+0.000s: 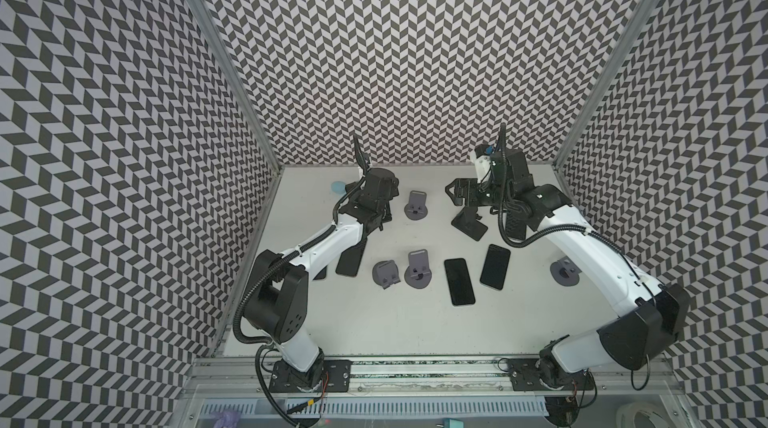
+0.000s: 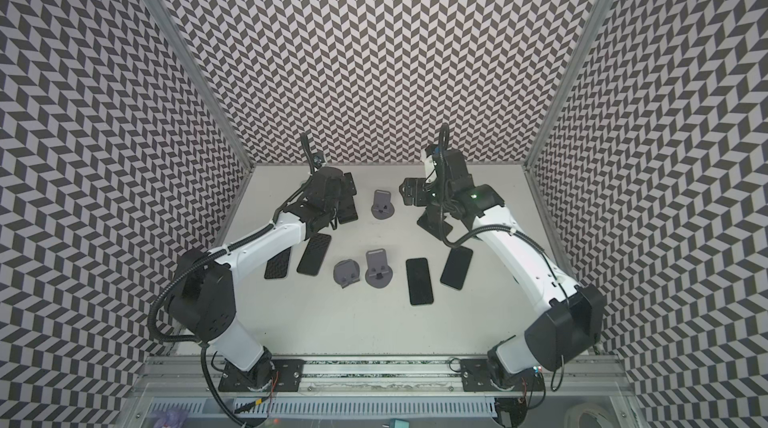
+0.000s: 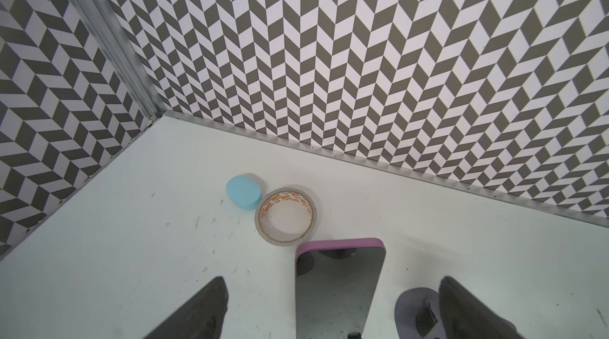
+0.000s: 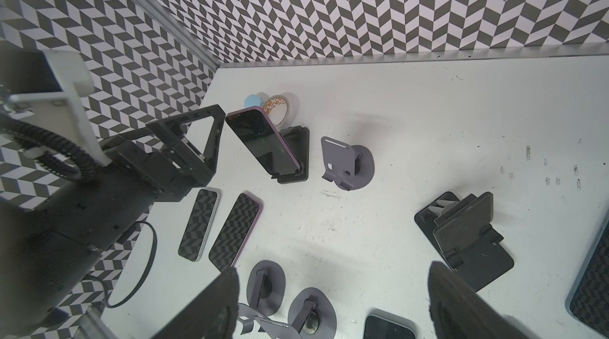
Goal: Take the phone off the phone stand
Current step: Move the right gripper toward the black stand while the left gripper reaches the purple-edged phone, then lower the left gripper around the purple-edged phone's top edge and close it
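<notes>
The leaning phone's top edge (image 3: 340,243) is midway between my left gripper's open fingers. I should keep moving in until they can close on the phone's sides (image 3: 376,285).
A phone with a pink-purple edge (image 4: 263,143) leans upright on a black phone stand (image 4: 296,156) near the back left corner. My left gripper (image 3: 333,311) is open, its two fingers still short of the phone (image 3: 339,288). One left finger (image 4: 211,129) stands just beside the phone. In both top views the left gripper (image 1: 374,197) (image 2: 332,189) hides most of the phone; the stand (image 2: 348,213) pokes out beside it. My right gripper (image 1: 451,193) (image 4: 333,307) hangs open and empty at the back right.
A tape roll (image 3: 286,217) and a blue disc (image 3: 243,196) lie behind the phone. Grey stands (image 1: 417,205) (image 1: 417,270) (image 1: 385,274) and an empty black stand (image 1: 469,224) dot the table. Phones lie flat (image 1: 459,280) (image 1: 495,267) (image 1: 351,261). Patterned walls close three sides.
</notes>
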